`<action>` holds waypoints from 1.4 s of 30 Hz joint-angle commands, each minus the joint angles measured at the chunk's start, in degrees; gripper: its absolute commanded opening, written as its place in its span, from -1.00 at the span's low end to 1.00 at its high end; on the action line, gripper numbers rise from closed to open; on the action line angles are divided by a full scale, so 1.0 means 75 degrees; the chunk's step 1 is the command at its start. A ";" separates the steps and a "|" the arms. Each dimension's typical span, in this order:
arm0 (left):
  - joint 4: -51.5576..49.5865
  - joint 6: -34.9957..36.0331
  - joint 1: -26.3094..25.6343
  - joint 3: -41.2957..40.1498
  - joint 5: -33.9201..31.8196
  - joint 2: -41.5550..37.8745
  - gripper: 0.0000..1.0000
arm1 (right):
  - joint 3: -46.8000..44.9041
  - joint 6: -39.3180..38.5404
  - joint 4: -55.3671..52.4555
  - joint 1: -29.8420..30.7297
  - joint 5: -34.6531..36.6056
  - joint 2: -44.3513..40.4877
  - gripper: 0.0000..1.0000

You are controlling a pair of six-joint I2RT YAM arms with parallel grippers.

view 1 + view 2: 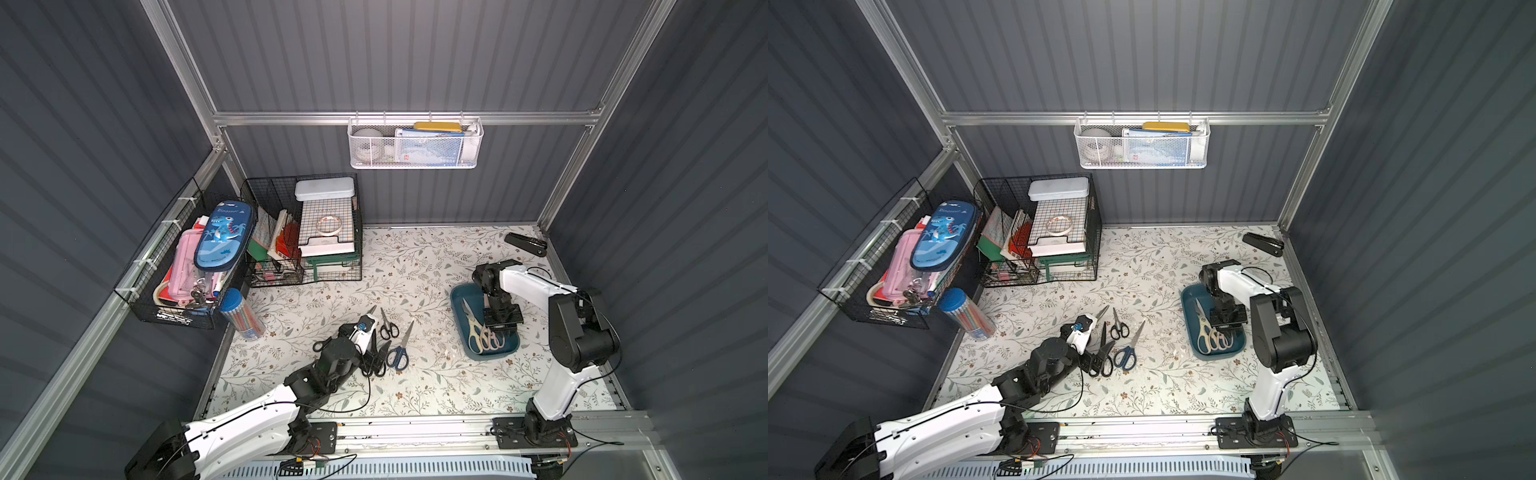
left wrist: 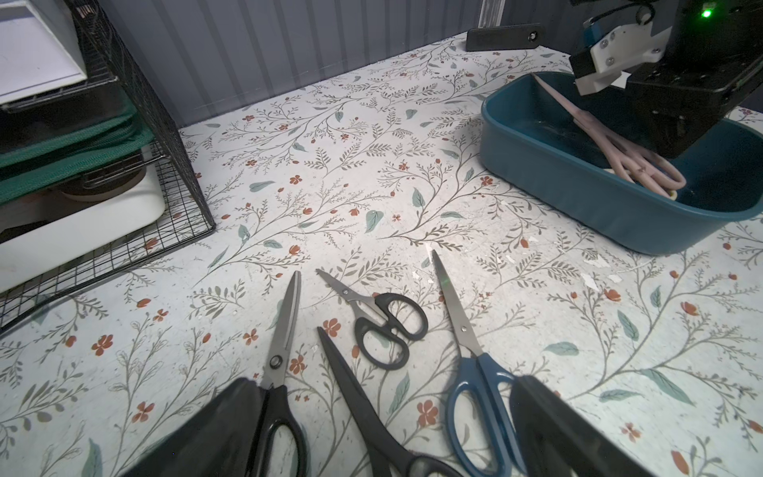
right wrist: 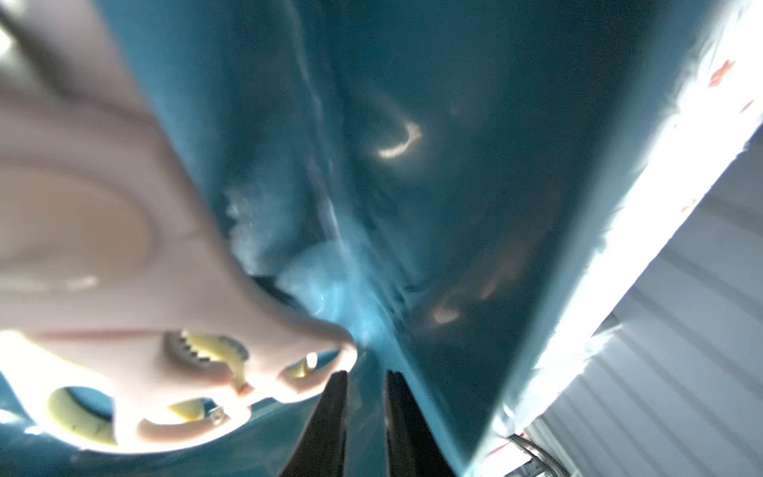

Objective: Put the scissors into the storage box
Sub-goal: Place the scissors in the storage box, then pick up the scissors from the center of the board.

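Observation:
My left gripper is crowding the handles of the blue-handled scissors (image 1: 398,358). I should pull it back and let my right gripper carry that pair to the storage box (image 1: 485,322).
The teal storage box (image 1: 457,297) (image 1: 1187,298) stands at the right of the table. Cream shears (image 1: 473,328) and pink shears (image 1: 493,340) lie inside it. My right gripper (image 1: 503,332) (image 3: 365,378) reaches down into the box beside the pink shears (image 3: 124,214); its jaws stand slightly apart with only the box floor between them. Blue-handled scissors (image 1: 399,354) (image 2: 475,371), a small black pair (image 1: 389,328) (image 2: 386,326), a steel-bladed black pair (image 2: 280,351) and an all-black long pair (image 2: 355,396) lie mid-table. My left gripper (image 1: 368,347) (image 2: 386,382) hovers wide open over their handles.
A black wedge-shaped tool (image 1: 525,244) lies at the back right corner. Black wire baskets (image 1: 303,232) with stationery stand at the back left, another (image 1: 183,266) hangs on the left wall. A tube of markers (image 1: 241,313) leans beside it. A white mesh basket (image 1: 415,145) hangs on the back wall.

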 commanded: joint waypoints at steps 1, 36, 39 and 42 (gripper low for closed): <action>-0.0012 -0.0022 0.0002 -0.0020 -0.0027 -0.0037 0.99 | 0.0112 0.0152 -0.0392 -0.0024 0.0107 -0.0366 -0.40; -0.0855 -0.1106 0.0013 0.0177 -0.1747 -0.0341 0.99 | 0.2287 0.1133 0.1088 0.4706 -0.3433 0.1303 -0.25; -0.0857 -0.1116 0.0012 0.0217 -0.1767 -0.0243 0.99 | 0.2348 0.0967 0.0852 0.4842 -0.3725 0.1562 -0.25; -0.0871 -0.1131 0.0022 0.0196 -0.1773 -0.0304 0.99 | 0.2359 0.0919 0.0912 0.4973 -0.3758 0.1766 -0.24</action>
